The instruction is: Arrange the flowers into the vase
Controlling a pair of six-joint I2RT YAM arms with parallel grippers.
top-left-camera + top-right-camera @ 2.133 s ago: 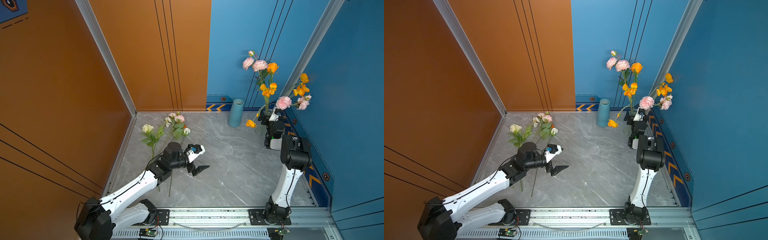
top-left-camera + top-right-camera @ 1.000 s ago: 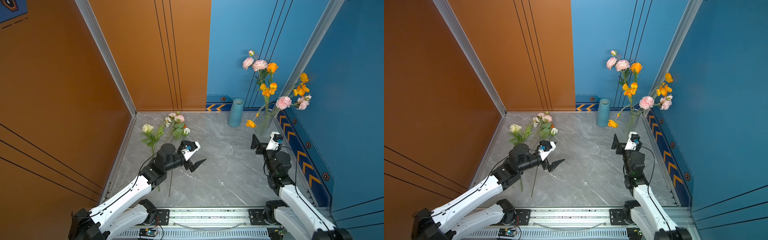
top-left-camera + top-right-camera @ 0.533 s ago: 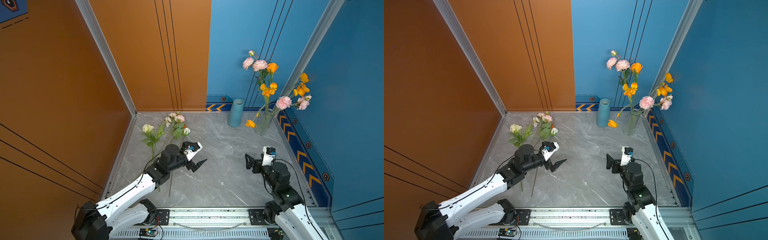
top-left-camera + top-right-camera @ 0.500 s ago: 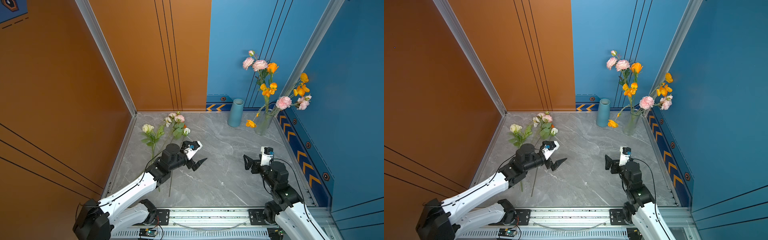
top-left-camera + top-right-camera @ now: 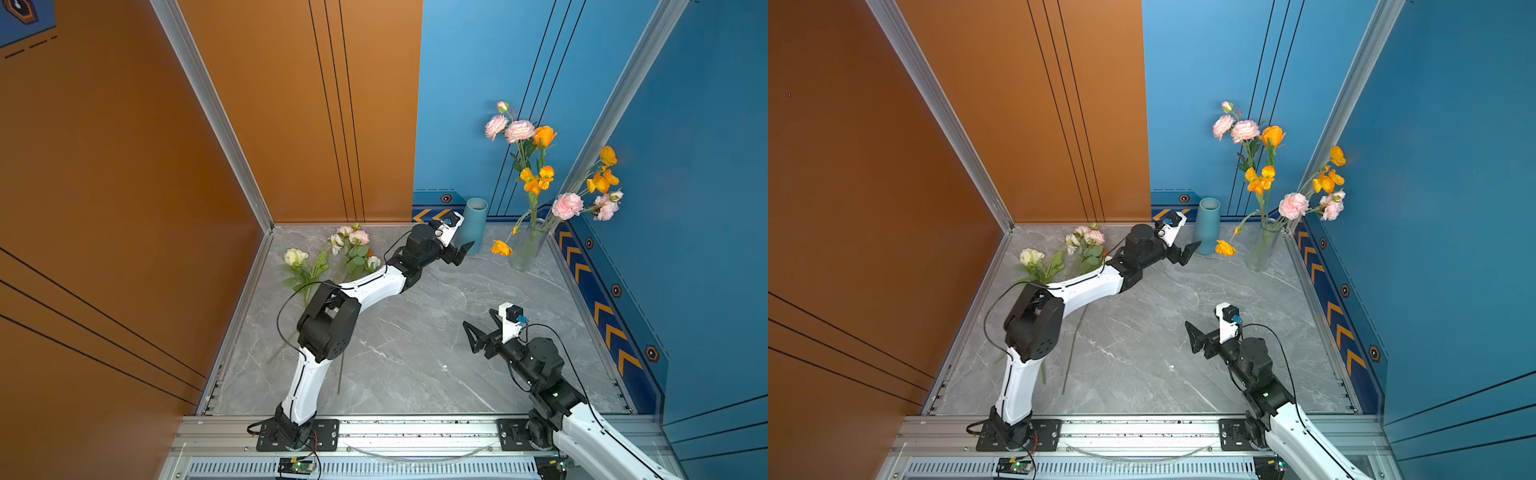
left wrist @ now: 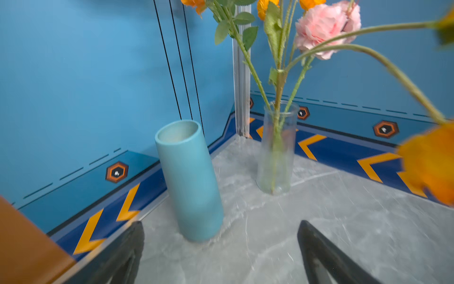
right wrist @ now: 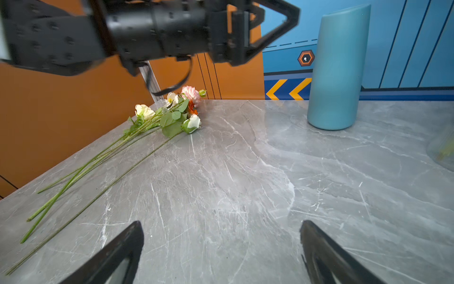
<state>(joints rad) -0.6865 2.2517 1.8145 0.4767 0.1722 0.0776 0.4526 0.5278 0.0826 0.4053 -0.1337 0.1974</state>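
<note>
Next, I back off and use my right gripper to bring the vase (image 5: 474, 219) closer, because the teal vase is far from the loose flowers (image 5: 352, 243), behind my left gripper.
A clear glass vase (image 5: 524, 251) (image 5: 1260, 251) (image 6: 276, 157) stands in the back right corner and holds several flowers (image 5: 536, 178) with pink and orange blooms. More flowers (image 5: 332, 257) (image 5: 1069, 251) (image 7: 169, 113) with cream-white and pink blooms lie loose on the table at the back left. My left gripper (image 5: 460, 253) (image 5: 1187, 252) (image 6: 220, 223) is open and empty, just in front of a teal cylinder vase (image 5: 473, 224) (image 6: 191, 182). My right gripper (image 5: 478, 319) (image 7: 221, 222) hovers open and empty over the table's right middle, facing the loose flowers.
The grey marble table (image 5: 415, 332) is walled by orange panels on the left and blue panels behind and on the right. One orange bloom (image 5: 500, 248) droops low between the teal cylinder and the glass vase. My left arm (image 5: 365, 286) crosses above the loose stems.
My left gripper has swung from beside the loose flowers to the back, up to the teal cylinder. My right gripper has come away from the glass vase to the right middle.
</note>
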